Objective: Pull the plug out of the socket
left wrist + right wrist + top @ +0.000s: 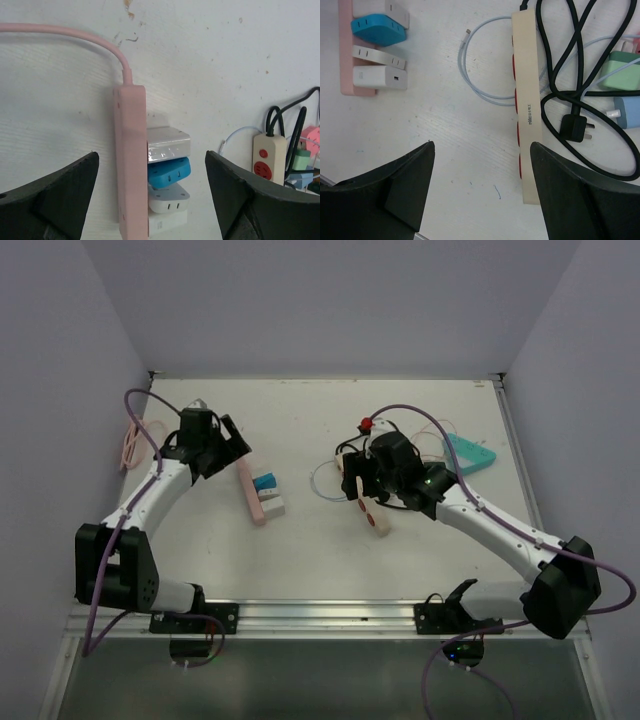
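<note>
My gripper will bring the blue plug [265, 481] along when I lift the power strip, since the plug sits flush against the pink power strip's side [254, 487].
A pink power strip [248, 492] lies left of centre, its cord running off to the far left. Several plugs sit side by side in it: a silver-white one [168, 144], a blue one [169, 172], a rounded white one [169, 197] and a white cube [167, 220]. They also show in the right wrist view, with the blue plug [377, 29] near the top left. My left gripper [235, 443] is open and empty. In its wrist view the gripper [151, 165] hovers above the strip with its jaws wide on either side of strip and plugs. My right gripper [362, 488] is open and empty near a cream power strip.
A cream power strip with red sockets [528, 100] lies beside my right gripper. A loose black plug [576, 127] and its cable loop next to it. Green [620, 75] and light blue [627, 112] adapters and a thin white cable [470, 70] are nearby. A teal object [468, 453] is at the right.
</note>
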Action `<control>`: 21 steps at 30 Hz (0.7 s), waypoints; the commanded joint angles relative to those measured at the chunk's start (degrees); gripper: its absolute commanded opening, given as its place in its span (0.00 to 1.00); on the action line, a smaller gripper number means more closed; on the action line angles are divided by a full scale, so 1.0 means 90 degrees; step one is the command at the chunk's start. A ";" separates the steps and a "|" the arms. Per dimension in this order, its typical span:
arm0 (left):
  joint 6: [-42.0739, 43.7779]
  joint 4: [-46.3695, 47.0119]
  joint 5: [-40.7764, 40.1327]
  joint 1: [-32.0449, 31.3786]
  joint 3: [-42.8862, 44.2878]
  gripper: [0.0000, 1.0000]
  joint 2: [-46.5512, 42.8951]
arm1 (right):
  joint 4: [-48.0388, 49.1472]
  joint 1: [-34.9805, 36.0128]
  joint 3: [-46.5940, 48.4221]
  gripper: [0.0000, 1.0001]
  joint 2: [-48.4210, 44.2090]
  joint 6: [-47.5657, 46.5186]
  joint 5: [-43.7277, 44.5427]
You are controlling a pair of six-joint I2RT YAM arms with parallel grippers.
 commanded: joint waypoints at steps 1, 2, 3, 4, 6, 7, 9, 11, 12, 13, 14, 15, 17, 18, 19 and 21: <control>0.0231 -0.0273 -0.0386 0.0133 0.0559 0.91 0.0548 | 0.0277 -0.0005 0.0004 0.81 -0.0348 -0.0124 -0.0125; 0.0231 -0.0331 -0.0396 0.0134 0.0678 0.91 0.0705 | 0.0278 0.0005 -0.0054 0.81 -0.0358 -0.0124 -0.0134; 0.0231 -0.0438 -0.0387 0.0134 0.0795 0.91 0.0862 | 0.0278 0.0005 -0.0074 0.81 -0.0387 -0.0114 -0.0144; 0.0270 -0.0497 -0.0386 0.0134 0.1009 0.91 0.1173 | 0.0278 0.0005 -0.0094 0.82 -0.0397 -0.0114 -0.0144; 0.0270 -0.0663 -0.0367 0.0124 0.1292 0.90 0.1438 | 0.0268 -0.0005 -0.0152 0.82 -0.0446 -0.0104 -0.0164; 0.0299 -0.0722 -0.0319 0.0114 0.1429 0.90 0.1643 | 0.0316 -0.0005 -0.0230 0.82 -0.0485 -0.0094 -0.0174; 0.0338 -0.0790 -0.0376 0.0065 0.1547 0.89 0.1810 | 0.0336 -0.0005 -0.0308 0.82 -0.0543 -0.0085 -0.0174; 0.0416 -0.0878 -0.0464 -0.0003 0.1664 0.89 0.2102 | 0.0385 -0.0005 -0.0435 0.83 -0.0583 -0.0065 -0.0174; 0.0436 -0.0966 -0.0455 -0.0013 0.1771 0.88 0.2200 | 0.0404 0.0005 -0.0465 0.83 -0.0602 -0.0075 -0.0174; 0.0475 -0.0986 -0.0445 -0.0013 0.1811 0.88 0.2404 | 0.0405 -0.0005 -0.0494 0.83 -0.0622 -0.0075 -0.0174; 0.0495 -0.1035 -0.0445 -0.0042 0.1850 0.87 0.2484 | 0.0405 -0.0005 -0.0543 0.83 -0.0622 -0.0075 -0.0193; 0.0514 -0.1103 -0.0464 -0.0052 0.1918 0.86 0.2562 | 0.0414 -0.0005 -0.0563 0.83 -0.0632 -0.0075 -0.0193; 0.0612 -0.1162 -0.0455 -0.0101 0.1968 0.84 0.2796 | 0.0434 -0.0005 -0.0631 0.83 -0.0632 -0.0075 -0.0242; 0.0641 -0.1230 -0.0435 -0.0120 0.1997 0.82 0.2874 | 0.0463 -0.0005 -0.0650 0.83 -0.0632 -0.0075 -0.0261; 0.0699 -0.1269 -0.0406 -0.0140 0.1997 0.81 0.3001 | 0.0483 0.0005 -0.0670 0.83 -0.0632 -0.0075 -0.0271; 0.0729 -0.1328 -0.0328 -0.0189 0.1988 0.79 0.3109 | 0.0522 -0.0005 -0.0738 0.83 -0.0612 -0.0055 -0.0330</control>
